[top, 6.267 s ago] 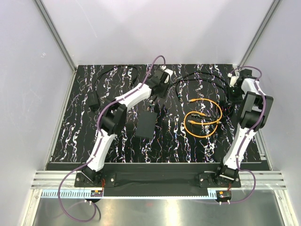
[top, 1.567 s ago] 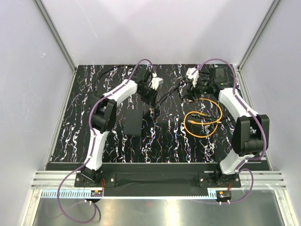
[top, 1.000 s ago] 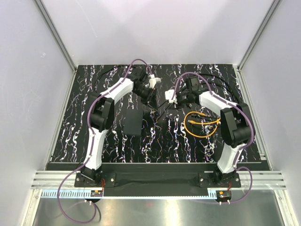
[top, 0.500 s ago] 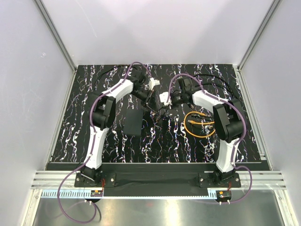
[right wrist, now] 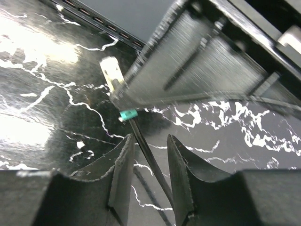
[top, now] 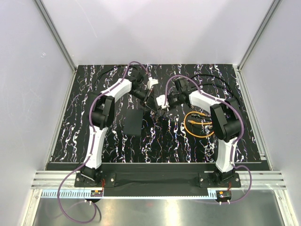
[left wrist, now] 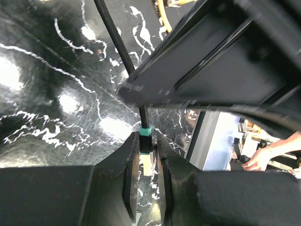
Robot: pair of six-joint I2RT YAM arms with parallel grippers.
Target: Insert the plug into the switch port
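Next, my right gripper lines up with the black cable and closes just behind the plug's teal ring, because the cable runs at a slant through my right gripper's open fingers.
The orange cable lies coiled on the mat right of centre, and its plug rests inside the coil, held by neither gripper. The switch, a flat black box, lies left of centre; its port does not show. My left gripper is shut on a black cable's connector, which has a teal ring and a clear plastic tip. It hovers mid-mat. My right gripper is close beside it, its jaws open, with that black cable running between them, untouched.
Thin black cables loop across the back of the mat, with another at the back left. White walls with metal posts close in the mat on three sides. The arm bases stand at the near edge.
My right arm has swung left from the back right corner to the left gripper, and its jaws have narrowed around the black cable. My left gripper, still gripping the connector, has shifted slightly left.
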